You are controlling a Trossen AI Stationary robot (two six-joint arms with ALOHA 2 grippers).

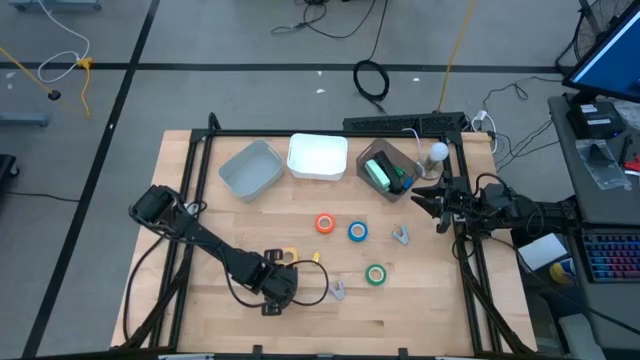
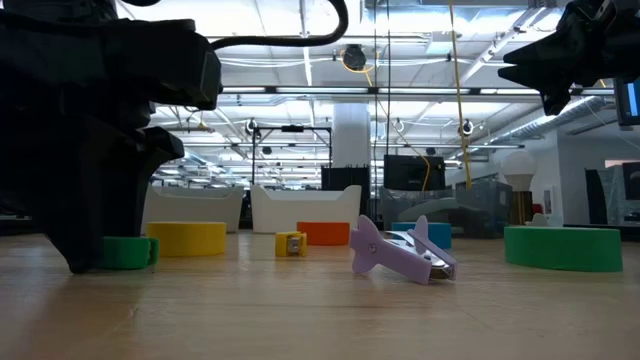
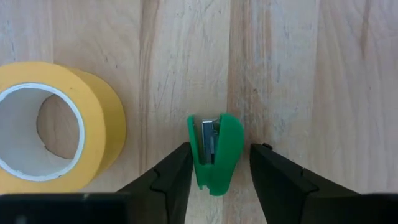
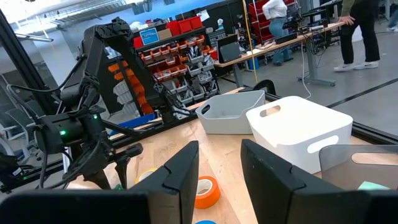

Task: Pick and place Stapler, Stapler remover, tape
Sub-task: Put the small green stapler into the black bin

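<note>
Next, I center my left gripper on the green stapler and squeeze both stapler sides (image 3: 215, 158) before I lift it, because the stapler lies against one finger with a gap to the other (image 3: 247, 163).
A small green stapler (image 3: 214, 155) lies flat on the wooden table, between the two fingers of my left gripper (image 3: 221, 154), which points down at it and stands open near the table's front (image 1: 280, 292). The yellow tape roll (image 3: 93, 124) lies flat beside it. The orange (image 1: 325, 224), blue (image 1: 358, 232) and green (image 1: 376, 274) tape rolls lie flat mid-table. One purple stapler remover (image 1: 337, 291) lies right of my left gripper, a light blue-grey one near the blue roll. My right gripper (image 4: 219, 165) hovers open and level at the table's right edge (image 1: 438, 205), holding nothing. My left gripper comes from above with one finger on each long side of the green stapler. One finger (image 3: 180, 165) stands right against the stapler's side (image 3: 194, 158); whether it touches I cannot tell. The other finger (image 3: 264, 162) is a gap away. The stapler rests on the table.
Three bins stand along the far edge: a grey-blue one (image 1: 250, 168), a white one (image 1: 318, 157) and a grey one (image 1: 385, 172) with green and teal items inside. A tiny yellow piece (image 1: 315, 257) lies near the yellow roll. A black frame (image 1: 330, 133) borders the table.
</note>
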